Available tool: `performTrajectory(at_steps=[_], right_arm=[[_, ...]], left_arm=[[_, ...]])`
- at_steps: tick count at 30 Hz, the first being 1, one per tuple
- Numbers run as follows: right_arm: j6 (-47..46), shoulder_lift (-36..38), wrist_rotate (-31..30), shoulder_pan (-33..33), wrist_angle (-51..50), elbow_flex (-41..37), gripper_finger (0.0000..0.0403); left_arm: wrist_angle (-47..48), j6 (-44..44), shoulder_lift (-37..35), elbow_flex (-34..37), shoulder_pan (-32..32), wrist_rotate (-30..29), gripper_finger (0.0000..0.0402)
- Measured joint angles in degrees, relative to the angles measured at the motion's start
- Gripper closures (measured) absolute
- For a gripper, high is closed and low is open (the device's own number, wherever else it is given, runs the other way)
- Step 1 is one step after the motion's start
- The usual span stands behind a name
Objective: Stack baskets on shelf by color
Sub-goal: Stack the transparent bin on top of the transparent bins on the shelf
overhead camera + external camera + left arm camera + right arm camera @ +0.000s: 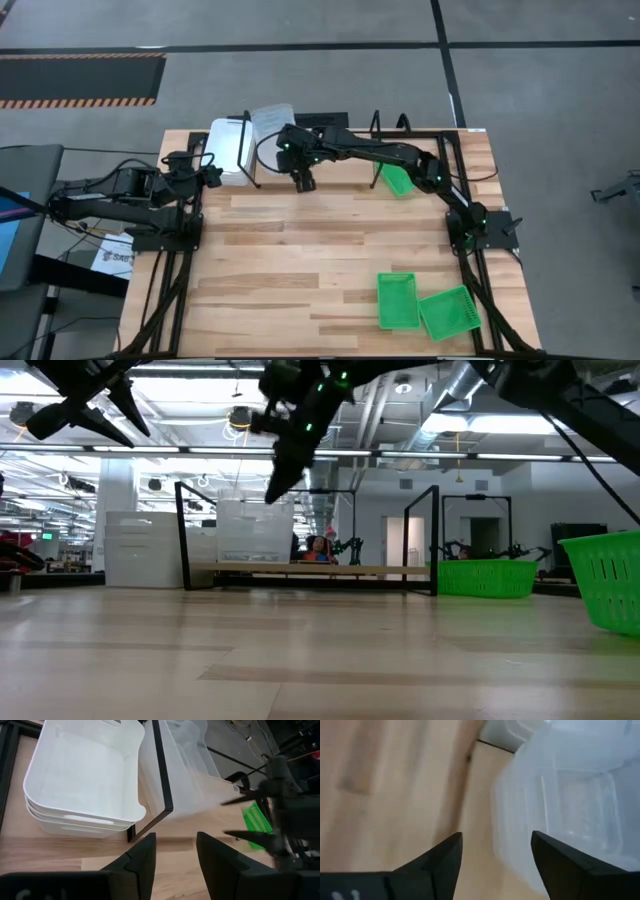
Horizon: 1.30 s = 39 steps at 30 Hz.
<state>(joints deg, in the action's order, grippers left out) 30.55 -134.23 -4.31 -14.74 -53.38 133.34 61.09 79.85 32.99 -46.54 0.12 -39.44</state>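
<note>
The clear stack (pixel 271 122) stands askew near the shelf's leg. Next, my right gripper grips its near rim (pixel 510 810) and draws the stack to the middle of the board.
A stack of white baskets (pixel 228 150) (pixel 82 775) stands just outside the left black leg (pixel 162 775) of the shelf (pixel 310 570). Clear baskets (pixel 270 125) (pixel 570 795) sit stacked on the shelf's board. One green basket (pixel 397 180) (pixel 485 577) rests past the shelf's right leg. My right gripper (pixel 302 180) (pixel 495 855) hovers open above the table, just on the near side of the clear stack. My left gripper (pixel 212 175) (pixel 175 855) is open too, raised beside the white stack's near end.
Two more green baskets (pixel 398 300) (pixel 447 312) lie on the table near its right near corner, one (pixel 605 580) showing in the low view. Bare wooden tabletop (pixel 300 260) spreads between the arms. Black frame rails run along the table's sides.
</note>
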Motion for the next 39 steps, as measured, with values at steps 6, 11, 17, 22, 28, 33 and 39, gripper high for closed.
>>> performTrajectory(at_steps=[6, 11, 17, 22, 28, 33, 39], right_arm=[[-0.92, 0.06, -3.19, 0.29, -0.61, 0.00, 0.0154], [-1.34, 3.61, -3.19, 0.98, -0.07, 1.59, 0.0163], [2.94, 4.58, -2.78, -0.95, 4.05, 1.49, 0.0163], [4.42, 1.86, 0.65, -3.19, 2.22, 1.46, 0.0163], [5.98, -1.31, 0.49, -3.99, 1.80, 1.42, 0.0163], [5.32, -2.11, -0.35, -4.17, 0.43, 1.48, 0.0177], [0.59, -2.13, -0.33, -4.11, -4.16, 1.46, 0.0270]], left_arm=[[-0.24, 0.25, 0.02, 0.00, -0.02, 0.21, 0.0273], [-0.15, 0.24, 0.02, 0.00, 0.00, 0.58, 0.0273], [-0.16, 0.18, 0.02, 0.00, 0.00, -0.44, 0.0274], [-0.14, 0.17, 0.02, 0.00, 0.00, 0.45, 0.0274], [-0.15, 0.23, 0.02, 0.00, 0.00, 1.13, 0.0274], [-0.14, 0.25, 0.02, 0.00, 0.00, 1.68, 0.0274], [-0.12, 0.23, 0.02, 0.02, 0.00, 1.66, 0.0274]])
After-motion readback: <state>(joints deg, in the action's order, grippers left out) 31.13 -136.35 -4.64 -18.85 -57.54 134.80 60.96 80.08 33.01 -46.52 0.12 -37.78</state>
